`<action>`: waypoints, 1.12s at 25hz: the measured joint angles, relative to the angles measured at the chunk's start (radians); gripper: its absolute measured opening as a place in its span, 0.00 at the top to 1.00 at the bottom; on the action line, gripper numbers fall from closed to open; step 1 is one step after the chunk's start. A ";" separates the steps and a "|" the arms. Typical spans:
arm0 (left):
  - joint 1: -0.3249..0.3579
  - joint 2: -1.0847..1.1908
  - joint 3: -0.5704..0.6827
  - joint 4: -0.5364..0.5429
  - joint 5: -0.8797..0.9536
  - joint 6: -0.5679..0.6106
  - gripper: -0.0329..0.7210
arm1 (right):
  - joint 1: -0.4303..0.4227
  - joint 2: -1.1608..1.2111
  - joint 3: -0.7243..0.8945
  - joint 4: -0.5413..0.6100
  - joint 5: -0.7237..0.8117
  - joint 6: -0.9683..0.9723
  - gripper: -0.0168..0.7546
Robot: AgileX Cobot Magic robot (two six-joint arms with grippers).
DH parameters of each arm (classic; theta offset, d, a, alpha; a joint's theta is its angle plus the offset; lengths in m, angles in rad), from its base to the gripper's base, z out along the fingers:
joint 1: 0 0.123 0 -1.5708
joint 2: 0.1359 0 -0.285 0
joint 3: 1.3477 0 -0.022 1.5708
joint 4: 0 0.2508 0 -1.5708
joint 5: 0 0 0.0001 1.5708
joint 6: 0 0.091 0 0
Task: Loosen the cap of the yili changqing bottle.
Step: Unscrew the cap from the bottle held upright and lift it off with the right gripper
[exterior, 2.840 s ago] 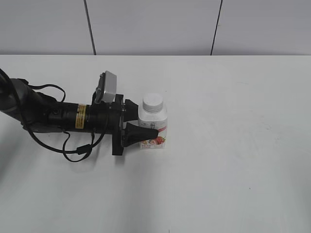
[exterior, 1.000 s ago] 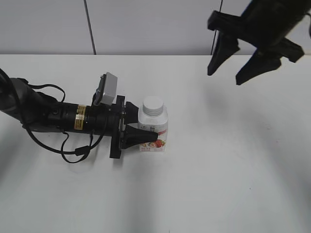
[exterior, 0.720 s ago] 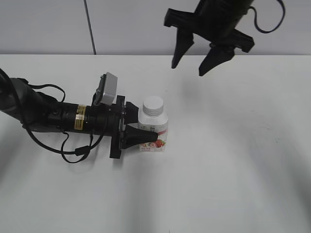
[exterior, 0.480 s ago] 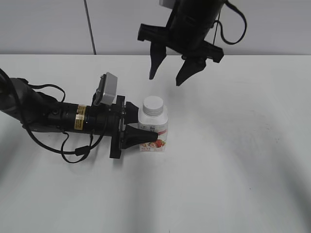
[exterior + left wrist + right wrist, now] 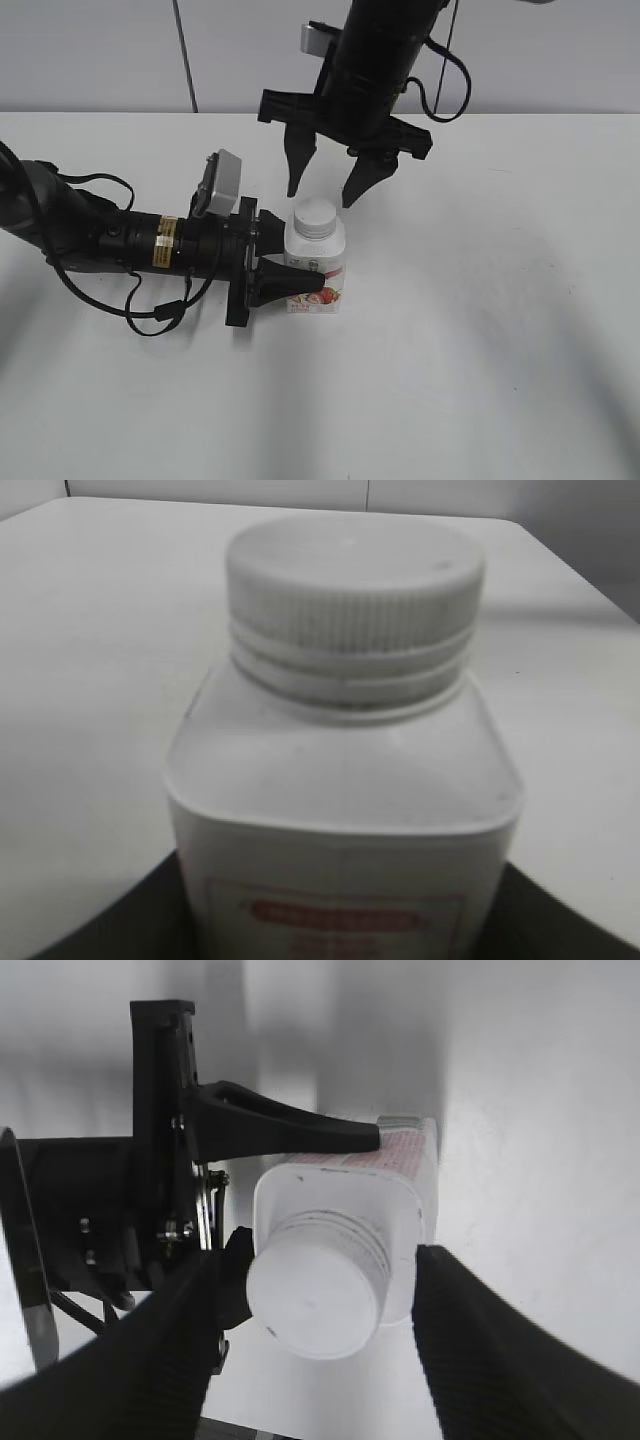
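Note:
Ribs (image 5: 315,230) circle the side of the white cap (image 5: 315,212), so the cap will unscrew and come fully off the neck of the bottle when I turn it.
The yili changqing bottle (image 5: 318,262) stands upright on the white table, squat and white with a pink-red label. It also shows in the left wrist view (image 5: 345,820) and the right wrist view (image 5: 345,1218). Its white ribbed cap (image 5: 315,215) (image 5: 353,578) (image 5: 312,1298) is on the neck. My left gripper (image 5: 300,262) lies along the table from the left and is shut on the bottle's body. My right gripper (image 5: 325,193) hangs open just above the cap, its fingers pointing down and apart on either side of it, not touching.
The white table (image 5: 480,320) runs to a grey panelled wall (image 5: 300,50) at the back. The left arm with its cable (image 5: 140,310) lies across the table's left part. The right arm comes down from the top.
My right arm has swung in from the upper right and come down to hang over the cap. The left gripper and the bottle have stayed put.

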 joint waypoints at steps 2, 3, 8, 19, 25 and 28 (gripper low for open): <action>0.000 0.000 0.000 0.000 0.000 0.000 0.46 | 0.015 0.011 0.000 0.000 0.000 0.002 0.35; 0.000 0.000 0.000 0.001 0.000 0.000 0.46 | 0.022 0.016 0.000 0.000 0.000 0.002 0.35; 0.000 0.000 0.000 0.001 0.000 0.000 0.46 | 0.031 0.019 0.000 -0.016 0.002 0.017 0.36; 0.000 0.000 0.000 0.002 0.000 0.000 0.46 | 0.038 0.036 0.001 -0.037 0.002 0.024 0.36; 0.000 0.000 0.000 0.002 0.000 0.000 0.46 | 0.038 0.037 0.003 -0.037 0.002 0.025 0.36; 0.000 0.000 0.000 0.002 0.000 0.000 0.46 | 0.041 0.037 0.003 -0.037 0.002 0.025 0.39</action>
